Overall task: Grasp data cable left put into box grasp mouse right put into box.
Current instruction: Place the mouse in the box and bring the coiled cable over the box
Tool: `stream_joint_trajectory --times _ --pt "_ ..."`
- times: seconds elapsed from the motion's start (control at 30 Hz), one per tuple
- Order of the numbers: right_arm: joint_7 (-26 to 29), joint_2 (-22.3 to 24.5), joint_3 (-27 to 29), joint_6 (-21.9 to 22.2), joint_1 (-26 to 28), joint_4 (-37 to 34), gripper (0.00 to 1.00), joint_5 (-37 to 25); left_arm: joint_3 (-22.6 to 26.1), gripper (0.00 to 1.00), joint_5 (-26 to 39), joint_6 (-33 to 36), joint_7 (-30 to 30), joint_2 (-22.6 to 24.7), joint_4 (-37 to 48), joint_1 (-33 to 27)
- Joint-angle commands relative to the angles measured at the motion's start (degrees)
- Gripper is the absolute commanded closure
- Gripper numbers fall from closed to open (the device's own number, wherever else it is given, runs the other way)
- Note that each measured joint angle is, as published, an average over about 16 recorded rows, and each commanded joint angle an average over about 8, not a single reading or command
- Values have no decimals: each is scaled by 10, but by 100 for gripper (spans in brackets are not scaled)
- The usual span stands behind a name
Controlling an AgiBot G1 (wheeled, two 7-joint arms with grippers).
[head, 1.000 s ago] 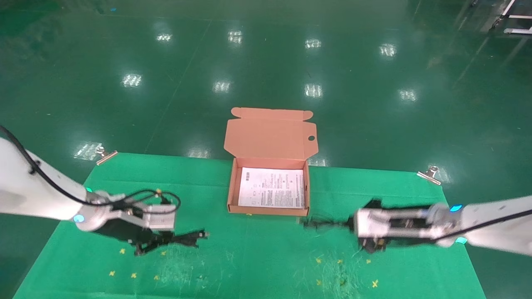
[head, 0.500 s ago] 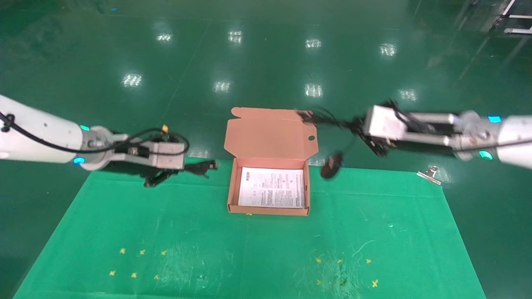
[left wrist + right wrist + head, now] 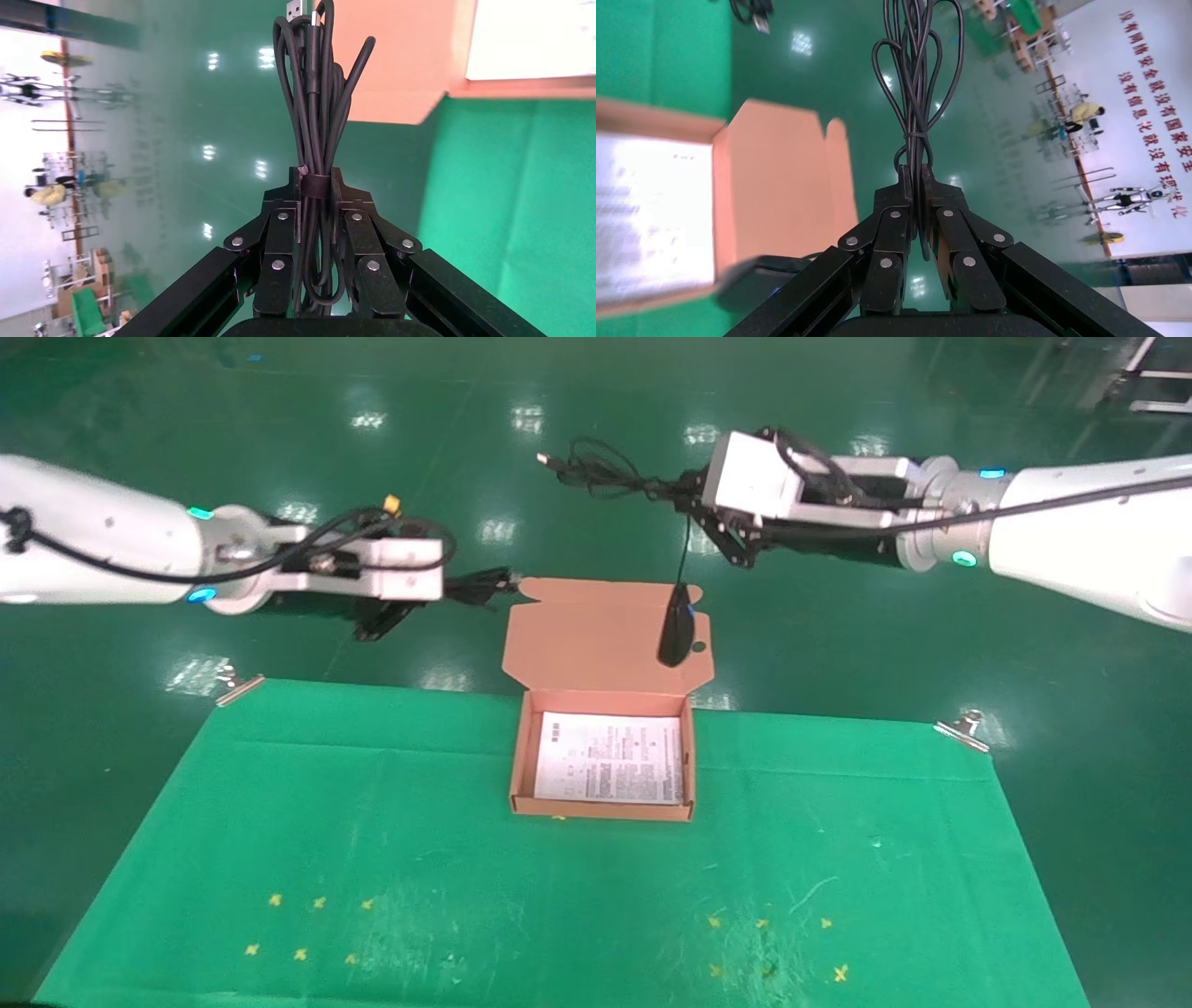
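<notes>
My left gripper should move back and stay away until my right gripper lowers the mouse inside (image 3: 608, 758), because the data cable and the hanging mouse (image 3: 677, 628) crowd the same box.
The box (image 3: 601, 809) lies open at the mat's far middle, a white sheet (image 3: 610, 758) inside and its lid (image 3: 587, 635) standing up behind. My left gripper (image 3: 445, 589) is raised left of the lid, shut on the data cable (image 3: 482, 587); in the left wrist view the jaws (image 3: 315, 186) clamp the tied bundle (image 3: 316, 105). My right gripper (image 3: 694, 497) is high behind the box, shut on the mouse's bundled cord (image 3: 596, 472), which also shows in the right wrist view (image 3: 916, 84). The mouse (image 3: 675, 633) hangs by its cord in front of the lid.
A green mat (image 3: 559, 896) covers the table, with small yellow crosses (image 3: 298, 954) near the front. Metal clips (image 3: 237, 686) (image 3: 964, 727) hold its far corners. Shiny green floor lies beyond the table.
Both arms have risen from the mat and swung in towards the box. The left carries the data cable up beside the lid. The right lifted the cord; the mouse now dangles before the lid.
</notes>
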Motion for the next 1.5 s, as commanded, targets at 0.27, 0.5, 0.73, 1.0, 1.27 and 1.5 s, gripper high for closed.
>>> stream_joint_trajectory --times 0.27,0.5,0.73,1.0,1.27,1.5 --pt "-60 -49 13 -4 45 -87 100 25 -10 100 7 -33 1 6 0 -17" --pt "-76 -57 17 -14 56 -113 100 32 -12 100 7 -39 5 1 -7 -14" --pt "-79 -60 16 -23 42 -117 100 33 -5 100 13 -30 -4 -6 -7 3" --pt "-83 -72 10 -17 21 -127 100 27 6 100 35 -11 -39 -23 -19 22" --pt "-92 -87 4 -5 4 -148 100 21 16 100 60 13 -84 -44 -48 38" --pt "-97 -98 -2 -2 -11 -160 100 19 24 100 80 36 -118 -60 -85 50"
